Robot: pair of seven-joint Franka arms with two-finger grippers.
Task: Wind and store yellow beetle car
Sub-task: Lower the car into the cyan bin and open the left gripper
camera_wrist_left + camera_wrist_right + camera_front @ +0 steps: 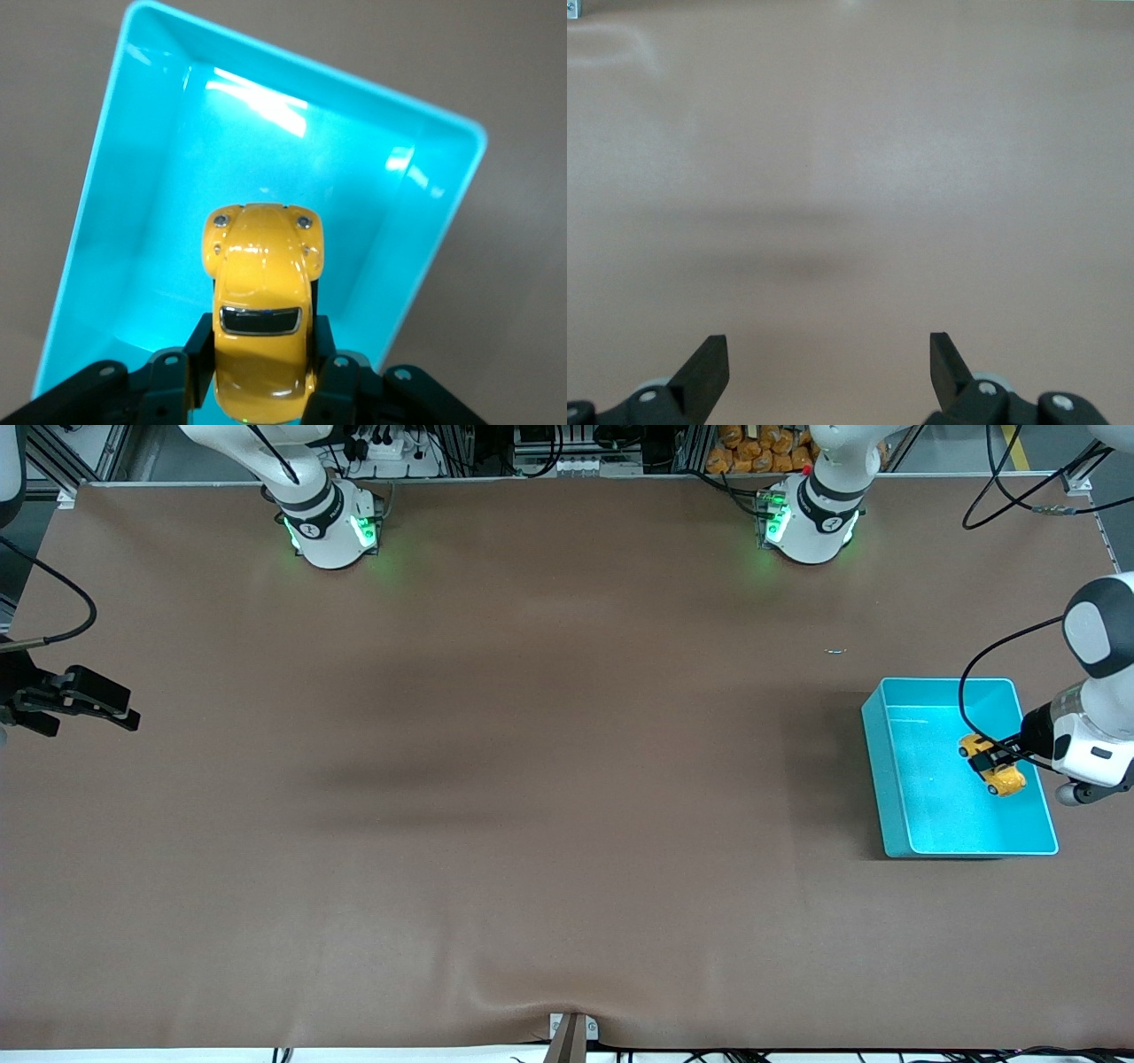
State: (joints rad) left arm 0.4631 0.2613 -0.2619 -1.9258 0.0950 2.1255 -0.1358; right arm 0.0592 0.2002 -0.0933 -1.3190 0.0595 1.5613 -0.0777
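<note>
The yellow beetle car (1005,781) is hanging roof up above the turquoise bin's clear bottom (942,782). My left gripper should go down now until the car is close to it, then let go.
The yellow beetle car (1008,781) is gripped by its sides in my left gripper (999,760), which is shut on it. Car and gripper are over the inside of the turquoise bin (939,815), toward the bin's wall at the left arm's end of the table. The car hangs well above the bin floor. In the left wrist view the car (263,266) sits between the fingers of the left gripper (263,341), over the bin (151,221). My right gripper (124,713) waits open and empty above the right arm's end of the table; the right wrist view shows it (828,354) over bare table.
The bin holds nothing else. A tiny pale scrap (835,651) lies on the brown table farther from the front camera than the bin. The two arm bases (332,527) (811,522) stand along the table's top edge.
</note>
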